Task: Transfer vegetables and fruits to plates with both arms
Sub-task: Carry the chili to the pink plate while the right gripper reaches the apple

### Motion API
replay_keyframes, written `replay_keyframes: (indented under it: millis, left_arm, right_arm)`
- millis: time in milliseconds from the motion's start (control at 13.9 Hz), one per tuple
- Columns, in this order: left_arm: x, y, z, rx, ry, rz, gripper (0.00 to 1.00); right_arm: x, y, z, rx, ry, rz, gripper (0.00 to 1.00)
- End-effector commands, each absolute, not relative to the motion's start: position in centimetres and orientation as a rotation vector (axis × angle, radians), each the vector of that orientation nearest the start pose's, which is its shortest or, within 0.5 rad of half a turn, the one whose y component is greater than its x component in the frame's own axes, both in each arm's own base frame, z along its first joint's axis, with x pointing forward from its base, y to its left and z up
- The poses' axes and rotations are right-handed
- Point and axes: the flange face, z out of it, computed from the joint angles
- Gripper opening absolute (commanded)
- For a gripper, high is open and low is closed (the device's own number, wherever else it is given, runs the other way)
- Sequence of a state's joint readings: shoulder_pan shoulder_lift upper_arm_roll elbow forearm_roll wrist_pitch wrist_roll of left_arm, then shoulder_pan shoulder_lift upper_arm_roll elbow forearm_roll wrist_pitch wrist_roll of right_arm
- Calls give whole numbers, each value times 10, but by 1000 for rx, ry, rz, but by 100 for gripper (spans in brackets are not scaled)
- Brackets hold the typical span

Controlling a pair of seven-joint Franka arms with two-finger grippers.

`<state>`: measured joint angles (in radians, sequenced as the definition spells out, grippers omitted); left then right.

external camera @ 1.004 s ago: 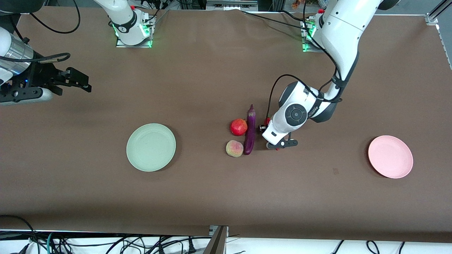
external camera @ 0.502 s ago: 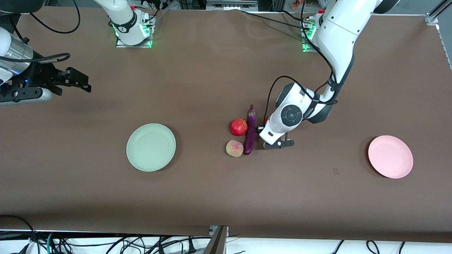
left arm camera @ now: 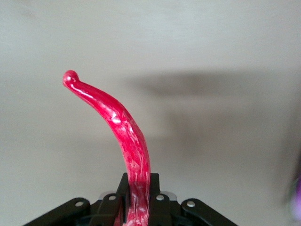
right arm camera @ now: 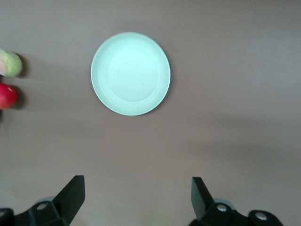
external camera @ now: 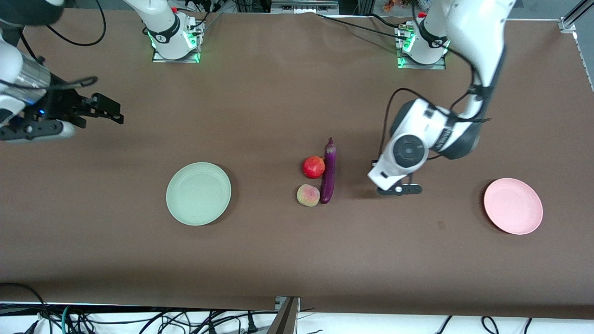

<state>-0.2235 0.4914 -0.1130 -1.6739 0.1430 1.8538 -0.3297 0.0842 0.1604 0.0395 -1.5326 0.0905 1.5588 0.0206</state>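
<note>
My left gripper should continue to move to the pink plate (external camera: 513,206) and let go there, because my fingers are closed across the red chili pepper (left arm camera: 133,141) and the plate is empty.
My left gripper (left arm camera: 137,188) is shut on the red chili pepper (left arm camera: 123,127), which curves out past the fingers. In the front view the left gripper (external camera: 395,188) is over bare table between the eggplant (external camera: 329,171) and the pink plate (external camera: 513,206), and the wrist hides the chili. The pomegranate-like fruit (external camera: 313,167) and the peach (external camera: 308,195) lie against the eggplant. My right gripper (external camera: 110,111) is open and empty, up over the right arm's end of the table. The right wrist view (right arm camera: 136,190) shows the pale green plate (right arm camera: 130,73), empty. The green plate also shows in the front view (external camera: 198,193).
The brown table cover (external camera: 278,250) is bare round both plates. The arm bases (external camera: 174,44) stand along the table's edge farthest from the front camera. Cables hang off the nearest edge.
My left gripper has risen from beside the eggplant with the chili and moved toward the pink plate. My right gripper has barely shifted.
</note>
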Motion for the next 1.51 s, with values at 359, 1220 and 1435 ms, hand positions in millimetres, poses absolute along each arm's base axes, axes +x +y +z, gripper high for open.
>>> replay_keyframes:
  millis: [359,1220,1435]
  left_arm:
    - [641,78,309,-2893,864,379,0]
    - [666,171,246,-2542,1559,74,100]
    - [667,172,249,-2541,1558,76,100]
  right_arm:
    - [605,261,425,-3037,121,334,100]
    - [559,538,282,-2946,366,-57,100]
    - [554,545,275,-2938,351,-75,100]
